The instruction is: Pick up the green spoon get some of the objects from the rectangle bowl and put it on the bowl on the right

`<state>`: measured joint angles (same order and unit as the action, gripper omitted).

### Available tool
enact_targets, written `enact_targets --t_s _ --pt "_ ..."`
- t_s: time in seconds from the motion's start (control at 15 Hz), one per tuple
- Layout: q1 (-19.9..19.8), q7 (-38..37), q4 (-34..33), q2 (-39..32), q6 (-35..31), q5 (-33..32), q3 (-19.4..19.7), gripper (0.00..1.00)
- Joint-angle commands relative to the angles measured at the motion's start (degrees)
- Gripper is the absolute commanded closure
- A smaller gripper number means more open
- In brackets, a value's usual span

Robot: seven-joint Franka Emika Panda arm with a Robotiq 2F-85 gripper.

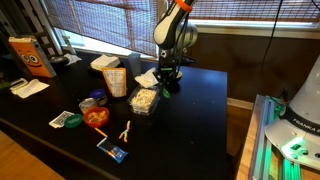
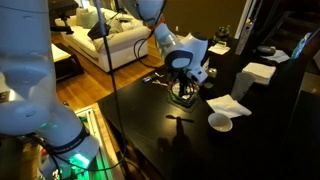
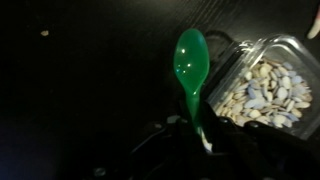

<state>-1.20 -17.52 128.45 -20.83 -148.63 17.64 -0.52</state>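
Note:
The green spoon's empty tip (image 1: pixel 166 94) is hanging outside the rectangle bowl's rim, so my gripper needs to move over the seeds (image 1: pixel 144 98) and tilt before it dips the spoon in.
In the wrist view a green spoon (image 3: pixel 190 62) sticks out from between my gripper's fingers (image 3: pixel 196 132), which are shut on its handle. The spoon's bowl is empty and hangs beside the left rim of the clear rectangular bowl (image 3: pixel 262 88), which is full of pale seeds. In an exterior view the gripper (image 1: pixel 168 80) hovers just behind that rectangular bowl (image 1: pixel 145 100). In an exterior view (image 2: pixel 185 88) the gripper hides it. A small white bowl (image 2: pixel 221 122) stands nearby on the black table (image 1: pixel 190 130).
A red bowl (image 1: pixel 96 117), a green lid (image 1: pixel 62 119), a blue packet (image 1: pixel 113 150), a white tub (image 1: pixel 112 75), an orange box (image 1: pixel 30 55) and papers (image 1: pixel 30 88) lie around. White napkins (image 2: pixel 228 104) lie by the white bowl.

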Motion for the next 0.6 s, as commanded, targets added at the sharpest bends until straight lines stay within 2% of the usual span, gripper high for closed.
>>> enact_targets --t_s 0.0,0.2,0.27,0.33,0.4,0.53 --pt "1.57 1.11 12.02 8.57 -14.3 5.97 -3.42 0.96" --pt "2.19 0.97 16.63 10.3 -28.3 11.33 -7.7 0.96" --pt "2.44 -0.81 17.15 10.38 -30.67 11.84 -8.46 0.96" --pt "1.36 0.77 17.07 11.04 -28.72 12.27 -9.98 0.96" --pt "2.17 -0.22 15.1 8.35 -28.12 9.82 -8.16 0.84" --pt "2.11 -0.22 15.65 8.99 -28.53 10.49 -9.27 0.84"
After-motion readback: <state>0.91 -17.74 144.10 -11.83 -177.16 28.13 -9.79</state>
